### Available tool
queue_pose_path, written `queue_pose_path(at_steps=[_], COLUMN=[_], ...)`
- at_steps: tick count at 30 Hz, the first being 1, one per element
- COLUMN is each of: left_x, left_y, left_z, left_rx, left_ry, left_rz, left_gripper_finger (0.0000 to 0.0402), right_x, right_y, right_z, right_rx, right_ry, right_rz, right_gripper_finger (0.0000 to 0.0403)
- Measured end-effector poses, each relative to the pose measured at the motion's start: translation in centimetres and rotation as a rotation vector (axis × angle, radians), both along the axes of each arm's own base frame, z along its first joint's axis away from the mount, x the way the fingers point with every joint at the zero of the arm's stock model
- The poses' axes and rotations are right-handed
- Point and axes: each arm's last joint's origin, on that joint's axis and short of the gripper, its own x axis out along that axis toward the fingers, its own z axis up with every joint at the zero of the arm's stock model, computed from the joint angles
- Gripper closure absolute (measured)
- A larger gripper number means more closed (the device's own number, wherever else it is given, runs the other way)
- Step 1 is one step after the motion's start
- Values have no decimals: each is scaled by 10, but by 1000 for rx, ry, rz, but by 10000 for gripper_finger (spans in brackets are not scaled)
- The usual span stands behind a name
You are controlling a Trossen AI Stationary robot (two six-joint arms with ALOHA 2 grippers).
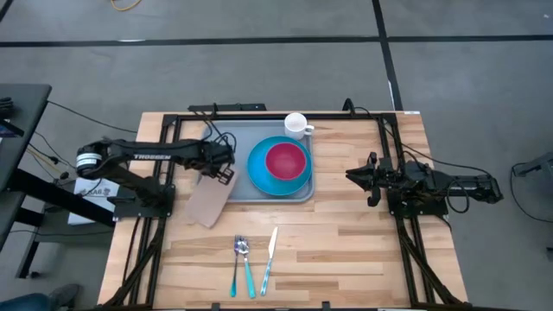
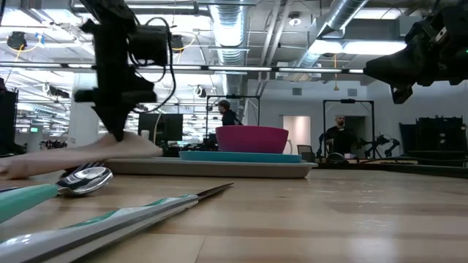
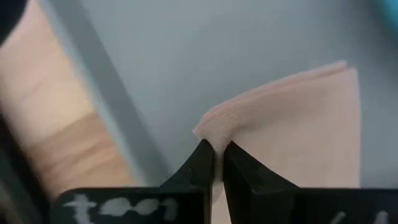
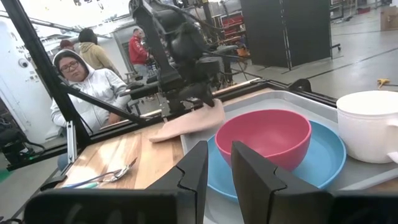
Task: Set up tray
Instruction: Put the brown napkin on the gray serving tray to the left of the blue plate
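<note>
The tray is free beside the blue plate, so my left gripper keeps pulling the tan napkin by its far edge [image 3: 273, 93] until the napkin's near end is past the tray's rim.
The light-grey tray [image 1: 235, 142] lies at the table's middle, toward the far side, and carries a round blue plate [image 1: 259, 177] with a pink bowl [image 1: 286, 161] on it. A white mug [image 1: 298, 126] stands at the tray's far right corner. The tan napkin [image 1: 210, 200] lies across the tray's near left corner, its near end on the wood. My left gripper [image 1: 223, 170] is above that corner, shut on the napkin. My right gripper [image 1: 352, 175] hovers open to the right of the tray, pointing at it, and touches nothing. My left gripper pinches the tan napkin between its two fingers [image 3: 200, 163] at its far edge, beside a corner [image 3: 208, 127]. The fingers come from above, pointing down. That end is raised over the tray's left rim, and the rest slopes down with its near end [image 2: 29, 166] on the table.
A spoon [image 1: 243, 250], a second teal-handled utensil [image 1: 233, 278] and a knife [image 1: 270, 255] lie side by side on the wood near the table's near edge. Bare wood lies between the tray and the right arm. People show in the room beyond the table.
</note>
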Motion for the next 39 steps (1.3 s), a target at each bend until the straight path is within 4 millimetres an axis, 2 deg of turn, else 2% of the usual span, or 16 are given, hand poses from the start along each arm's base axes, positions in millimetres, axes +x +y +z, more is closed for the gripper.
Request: queue_pose_path(at_steps=[9, 16, 23, 29, 39], left_x=[3, -6, -20, -30, -30], left_y=[46, 85, 115, 124, 121], left_z=[-10, -17, -14, -14, -15], left_rx=[28, 44, 80, 70, 62], left_ry=[-94, -147, -247, -236, -204], left_rz=[116, 227, 308, 332, 293], left_gripper_finger=[401, 401, 401, 354, 252], right_x=[1, 1, 1, 1, 1], right_y=[0, 0, 0, 0, 0], right_z=[-1, -1, -1, -1, -1], right_rx=[0, 0, 0, 0, 0], right_ry=[8, 11, 11, 11, 11], right_rz=[-2, -2, -2, -2, -2], right_gripper_finger=[339, 339, 339, 339, 339])
